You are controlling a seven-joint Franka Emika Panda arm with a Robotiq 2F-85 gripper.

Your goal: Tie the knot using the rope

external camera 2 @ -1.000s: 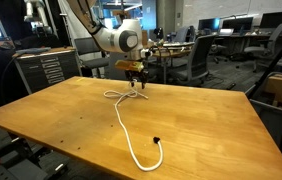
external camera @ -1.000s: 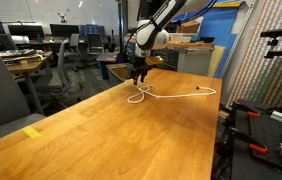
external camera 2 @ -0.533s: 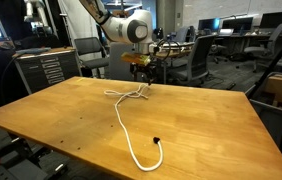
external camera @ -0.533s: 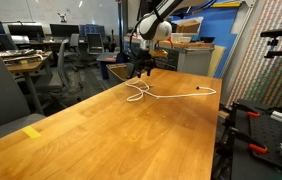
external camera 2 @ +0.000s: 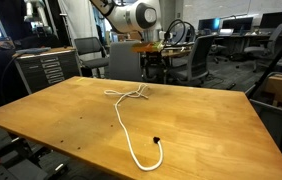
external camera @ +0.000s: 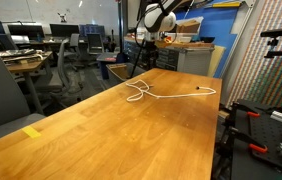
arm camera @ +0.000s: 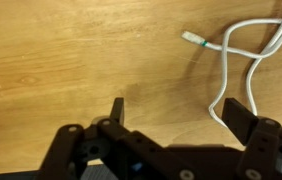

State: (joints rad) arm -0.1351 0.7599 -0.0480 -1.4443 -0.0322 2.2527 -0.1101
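Observation:
Next, my gripper turns to straddle the rope's short end [arm camera: 208, 44] before it goes down to take it, because the rope tip [arm camera: 193, 38] points along the line my open fingers close on.
The white rope [external camera: 141, 94] lies on the wooden table [external camera: 101, 140]. It forms a small crossed loop near the far edge, and a long tail runs off to one side. In the exterior view from the opposite side the loop [external camera 2: 131, 95] sits at the far end and the tail curves toward the near edge, ending in a dark tip [external camera 2: 156, 141]. My gripper [external camera: 144, 48] hangs above the loop, open and empty, also seen in an exterior view [external camera 2: 149, 62]. In the wrist view the open fingers [arm camera: 178, 115] frame bare wood, with rope strands [arm camera: 226, 70] and one rope tip [arm camera: 189, 37] beyond them.
A yellow tape strip [external camera: 33, 131] lies near the table's front corner. An office chair [external camera: 1, 95] stands beside the table. A drawer cabinet [external camera 2: 46, 70] and more chairs [external camera 2: 206, 60] stand behind it. Dark equipment [external camera: 266, 115] sits by the table's side edge.
My gripper has risen from the rope's loop on the table to well above it. The rope stays on the table, its loop a little looser.

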